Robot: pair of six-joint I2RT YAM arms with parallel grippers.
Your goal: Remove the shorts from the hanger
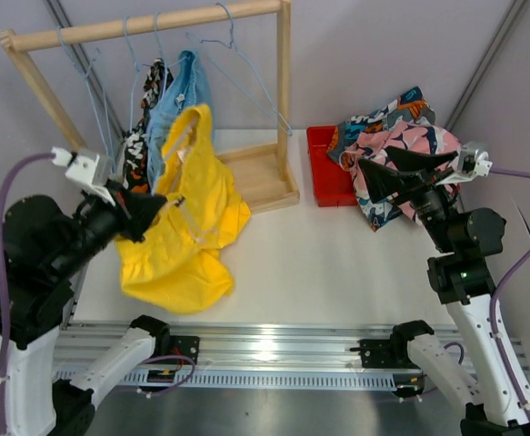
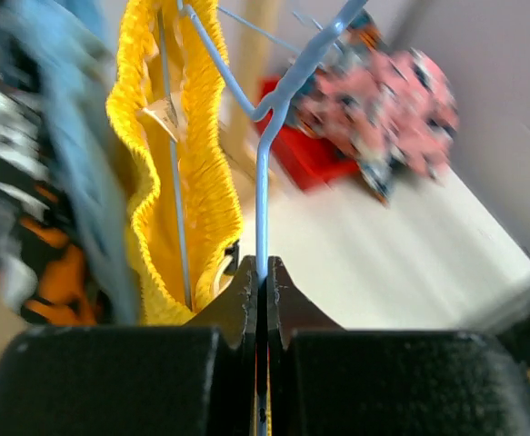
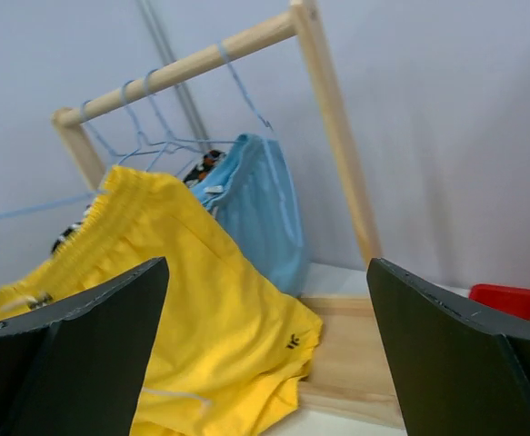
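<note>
The yellow shorts (image 1: 190, 247) will slide off sideways when I pull their open waist (image 1: 184, 147), because the blue hanger's wire runs inside it.
My left gripper (image 1: 151, 211) is shut on the wire of a blue hanger (image 2: 263, 182) that carries the yellow shorts (image 1: 187, 227). These droop onto the table in front of the rack and also show in the left wrist view (image 2: 205, 182) and the right wrist view (image 3: 174, 309). The light blue shorts (image 1: 178, 100) and the black-orange-white shorts (image 1: 137, 145) hang on the wooden rack (image 1: 146, 25). The pink patterned shorts (image 1: 410, 136) and the blue-orange patterned shorts (image 1: 387, 113) lie piled on a red bin (image 1: 324, 173). My right gripper (image 1: 371, 182) is open and empty beside that pile, facing the rack (image 3: 266, 272).
Several empty blue wire hangers (image 1: 237, 54) hang on the rail. The rack's wooden base (image 1: 265, 177) stands between the yellow shorts and the red bin. A grey wall is behind the rack, and a metal rail (image 1: 265, 345) runs along the near table edge.
</note>
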